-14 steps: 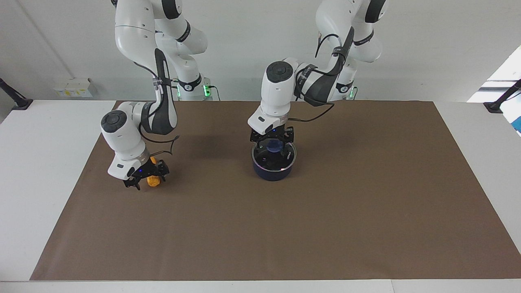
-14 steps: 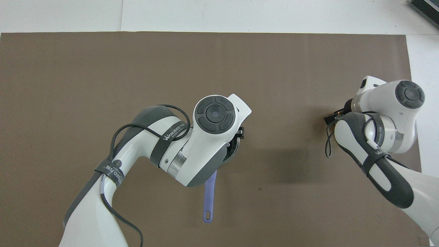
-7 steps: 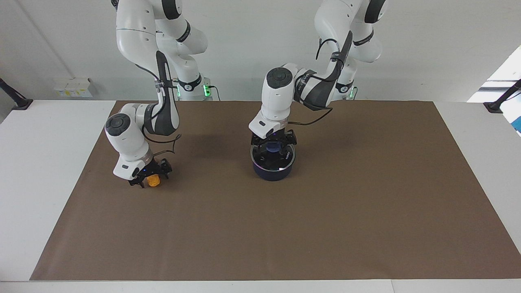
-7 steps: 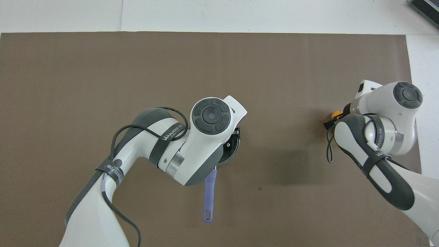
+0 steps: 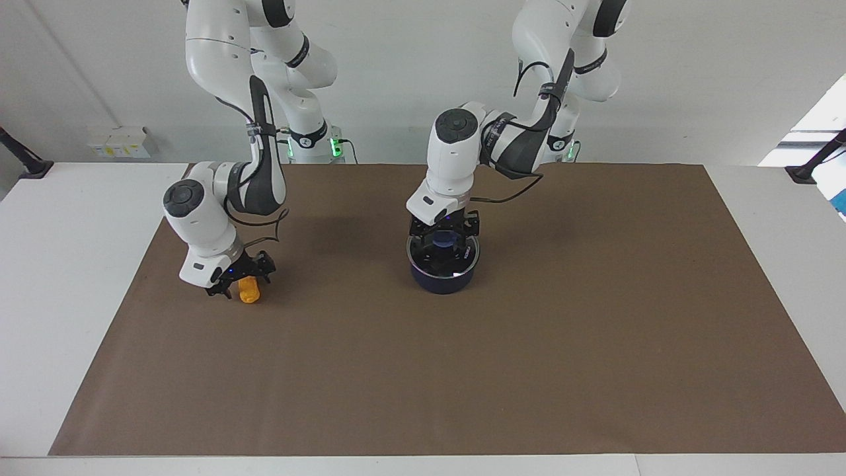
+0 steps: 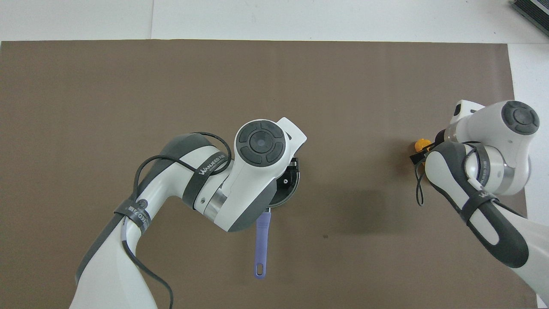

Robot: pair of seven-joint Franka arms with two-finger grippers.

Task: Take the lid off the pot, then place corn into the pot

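The glass lid is over the pot [image 5: 455, 266], so next my left gripper grabs the blue knob [image 5: 445, 238] and moves the lid to the side before my right gripper brings the corn.
The dark blue pot [image 5: 441, 278] stands mid-mat with the glass lid [image 5: 459, 255] on it. Its long handle [image 6: 262, 240] points toward the robots. My left gripper [image 5: 444, 235] is down over the lid, open, with a finger on each side of the blue knob [image 5: 446, 240]. In the overhead view the left wrist hides most of the lid. The orange corn [image 5: 249, 291] lies on the mat toward the right arm's end. My right gripper [image 5: 241, 279] is low over it, open, jaws astride the cob. Only the corn's tip [image 6: 422, 143] shows in the overhead view.
A brown mat [image 5: 462, 370] covers most of the white table [image 5: 66, 277]. Nothing else lies on the mat. A small white box [image 5: 119, 141] sits by the wall past the right arm's end.
The left gripper has sunk lower around the knob. The right wrist has shifted and turned over the corn, which has stayed in place. The lid has not moved.
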